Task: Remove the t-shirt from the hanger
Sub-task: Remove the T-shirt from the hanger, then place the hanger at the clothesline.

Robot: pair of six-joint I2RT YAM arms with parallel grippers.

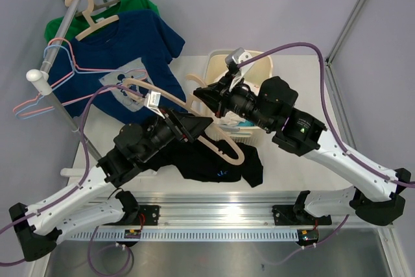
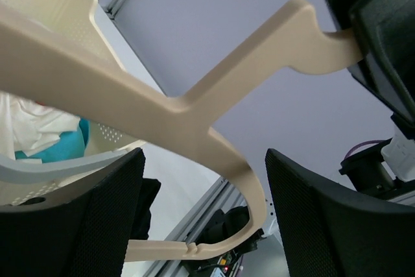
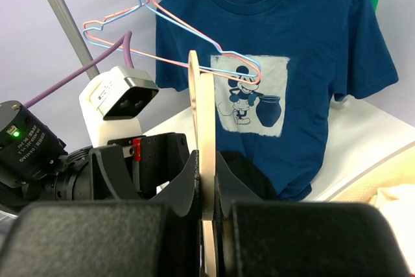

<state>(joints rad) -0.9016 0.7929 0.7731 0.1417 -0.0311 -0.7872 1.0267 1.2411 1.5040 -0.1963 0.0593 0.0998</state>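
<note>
I should square up my left gripper's open fingers, because the hanger's arm (image 2: 238,174) slants across them, and close them beside the hook's neck (image 2: 198,135) before my right gripper opens.
A bare beige hanger (image 1: 228,148) hangs in the air over the table front. My right gripper (image 1: 206,95) is shut on its hook end; in the right wrist view the hanger (image 3: 206,115) stands edge-on, clamped between the jaws (image 3: 209,186). My left gripper (image 1: 194,126) is open, and the hanger's curved arm (image 2: 194,108) passes between its fingers (image 2: 204,215) without touching them. A black t-shirt (image 1: 214,163) lies crumpled on the table below the hanger, off it. It also shows in the right wrist view (image 3: 249,176) and the left wrist view (image 2: 148,199).
A clothes rack pole (image 1: 61,37) stands at the back left with a blue printed t-shirt (image 1: 123,63) on a wooden hanger, a green shirt (image 1: 133,1) behind it, and bare wire hangers (image 1: 52,89). A cream laundry basket (image 1: 256,69) holding clothes stands at the back centre.
</note>
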